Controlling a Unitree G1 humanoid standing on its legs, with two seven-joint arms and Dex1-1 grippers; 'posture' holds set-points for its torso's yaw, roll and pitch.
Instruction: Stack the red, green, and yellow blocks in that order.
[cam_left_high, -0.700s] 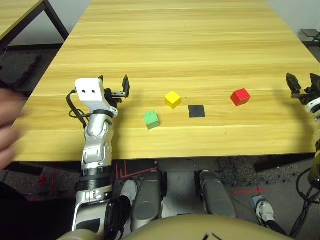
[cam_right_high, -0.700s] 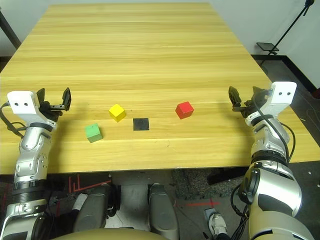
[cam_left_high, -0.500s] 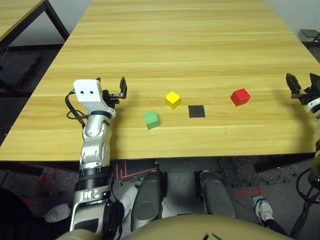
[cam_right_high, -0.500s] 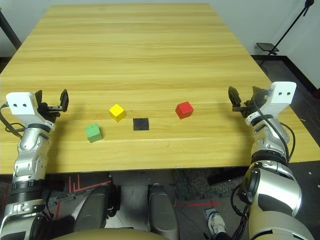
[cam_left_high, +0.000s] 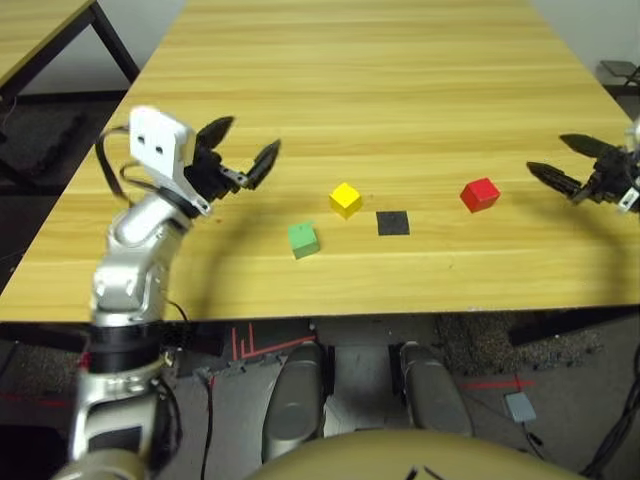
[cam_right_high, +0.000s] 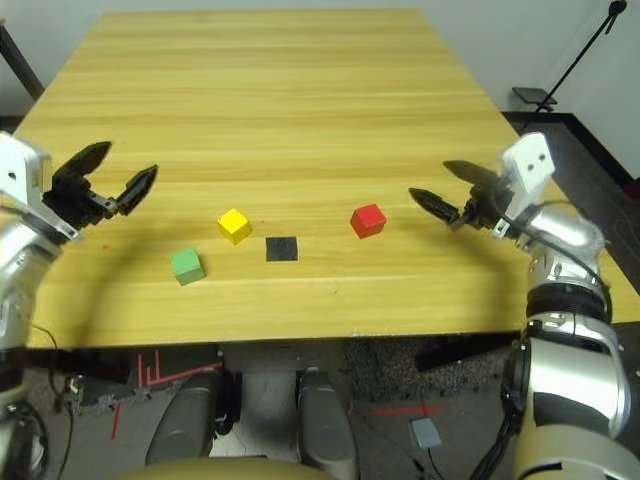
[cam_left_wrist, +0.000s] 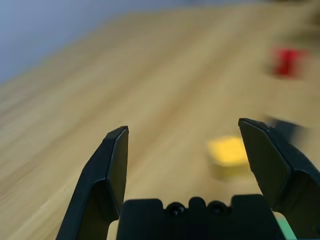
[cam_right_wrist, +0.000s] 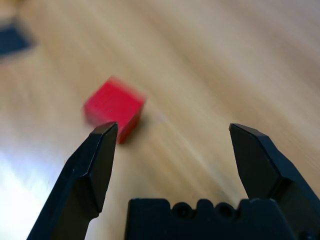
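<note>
The red block (cam_right_high: 368, 221) lies by itself and my right gripper's fingers are open wider than it, so they should keep moving in until they are around the red block.
Three small cubes lie apart on the wooden table (cam_left_high: 380, 90) near its front edge. The green block (cam_left_high: 303, 239) is furthest left, the yellow block (cam_left_high: 346, 198) sits a little right and behind it, and the red block (cam_left_high: 480, 193) is well to the right. My left gripper (cam_left_high: 242, 153) hangs open above the table, left of the yellow block, fingers spread wide and empty. My right gripper (cam_right_high: 444, 189) is open too, hovering just right of the red block (cam_right_wrist: 114, 107) and pointing at it.
A flat black square patch (cam_left_high: 393, 222) lies on the table between the yellow and red blocks. The table's front edge runs close below the blocks. Another table's corner (cam_left_high: 40, 25) stands at the far left.
Both arms have lifted and swung inward over the table: the left gripper toward the yellow and green blocks, the right toward the red block. The blocks have not moved.
</note>
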